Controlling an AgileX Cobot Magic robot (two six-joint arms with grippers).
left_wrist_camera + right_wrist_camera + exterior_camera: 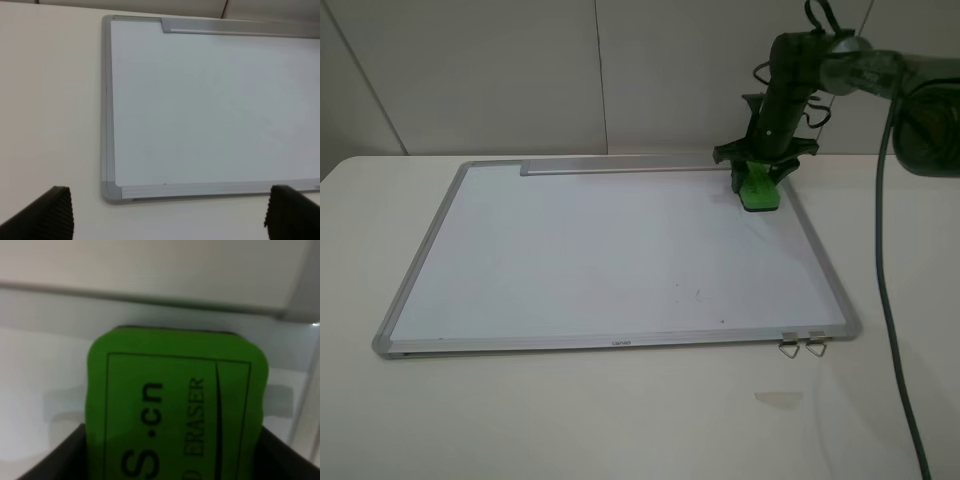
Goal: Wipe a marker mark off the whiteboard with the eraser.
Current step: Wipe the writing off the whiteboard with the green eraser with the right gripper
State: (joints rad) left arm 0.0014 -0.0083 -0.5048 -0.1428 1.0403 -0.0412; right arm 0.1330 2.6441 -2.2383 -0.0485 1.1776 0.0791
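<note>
The eraser is close to the frame at the whiteboard's far corner (299,304). My right gripper should wipe it back inward and work toward the whiteboard's near edge (760,333).
The whiteboard (600,250) lies flat on the table, and its left side fills much of the left wrist view (210,110). At its far right corner my right gripper (760,172) is shut on the green eraser (757,189), which touches or hovers just above the board. In the right wrist view the eraser (175,415) sits between two dark fingers (60,460). No dark marker mark shows in any view, only faint grey specks. My left gripper (167,215) is open above the table, near the board's front left corner.
A silver tray strip (620,167) runs along the board's far edge. Two metal clips (802,345) stick out at the near right corner. A cable (892,330) hangs down on the right. A faint stain (778,399) marks the table.
</note>
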